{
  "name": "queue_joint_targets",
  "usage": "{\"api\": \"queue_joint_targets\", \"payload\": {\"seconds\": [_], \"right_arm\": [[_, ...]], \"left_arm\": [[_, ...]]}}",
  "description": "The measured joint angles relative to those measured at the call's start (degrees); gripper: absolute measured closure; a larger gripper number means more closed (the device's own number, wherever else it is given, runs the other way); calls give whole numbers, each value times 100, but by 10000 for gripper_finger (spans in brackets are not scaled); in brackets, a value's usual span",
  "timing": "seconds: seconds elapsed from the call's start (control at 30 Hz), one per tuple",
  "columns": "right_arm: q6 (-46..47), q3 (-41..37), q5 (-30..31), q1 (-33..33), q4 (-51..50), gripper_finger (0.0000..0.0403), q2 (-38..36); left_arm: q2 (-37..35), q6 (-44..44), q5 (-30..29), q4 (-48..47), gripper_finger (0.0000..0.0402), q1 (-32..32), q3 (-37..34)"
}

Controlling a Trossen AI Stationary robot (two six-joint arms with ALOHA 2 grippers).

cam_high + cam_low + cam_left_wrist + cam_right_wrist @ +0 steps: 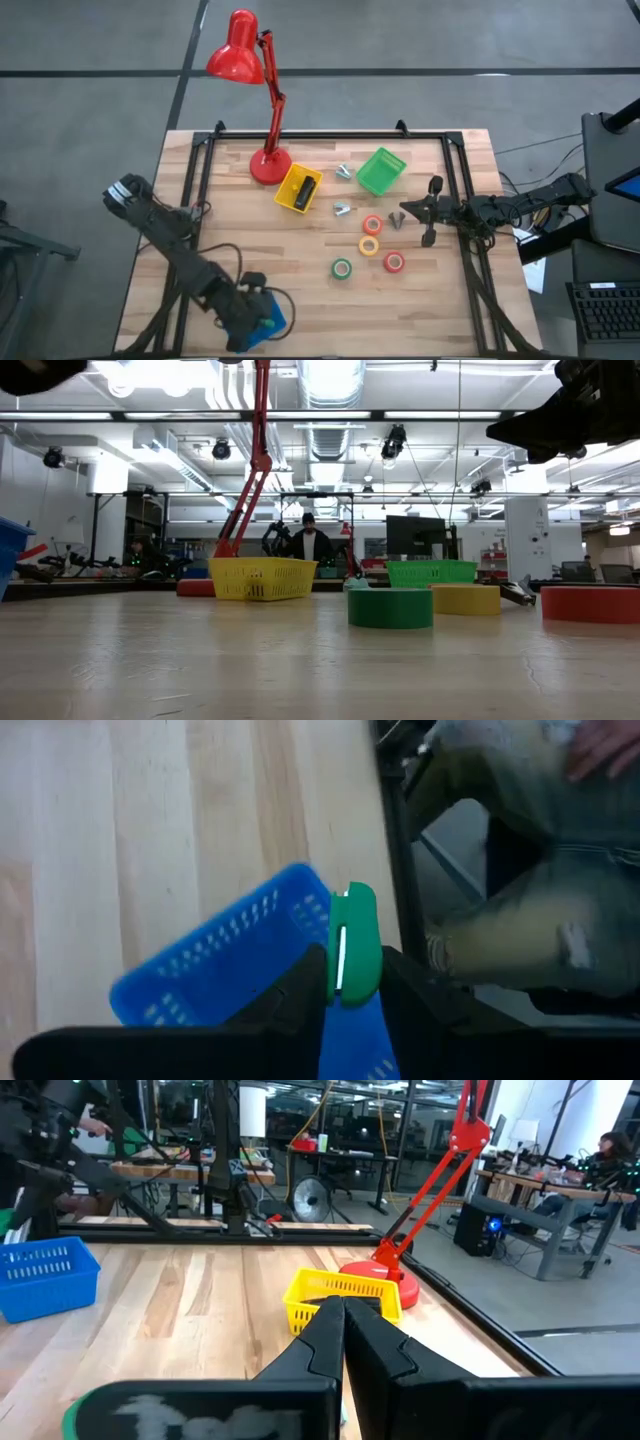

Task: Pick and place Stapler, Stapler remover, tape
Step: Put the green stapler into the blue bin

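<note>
The green piece (357,942) sticks out over the blue basket's clear bottom (248,967), so the robot's left gripper goes on lowering until the piece is within the basket's sides, and then lets go.
My left gripper (262,320) (345,970) is at the table's near left, over a blue basket (215,955) (262,322), shut on a small green piece with a white stripe (352,948). My right gripper (404,212) (342,1312) hangs shut above the table's right part, beside a silvery claw (397,220). The black stapler (306,190) lies in the yellow basket (290,190). Orange (372,225), yellow (369,245), green (342,268) and red (393,262) tape rolls lie flat on the table. My left gripper pinches the green piece between its two fingers (300,985), which sit on its opposite sides. The piece's rounded end (358,905) sticks out past the fingertips, over the blue basket's corner. Whether it touches the basket I cannot tell.
A green basket (381,170) and a red desk lamp's base (270,165) stand toward the far side. Two more silvery claws (343,171) (341,208) lie near the middle. A black frame rail (330,136) borders the table. A person (530,920) is just past the near edge.
</note>
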Motion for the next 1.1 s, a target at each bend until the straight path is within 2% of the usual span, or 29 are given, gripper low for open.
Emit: {"api": "queue_joint_targets", "payload": {"seconds": [0.17,0.37,1.1], "right_arm": [[5,0,0,2,-2,394,-1],[8,0,2,2,0,394,0],[-3,0,1,2,-1,394,0]], "left_arm": [[71,-670,-423,-589,315,-356,-2],[204,-1492,-443,-1307,314,-543,-4],[677,-1708,-457,-1486,307,-541,-13]]}}
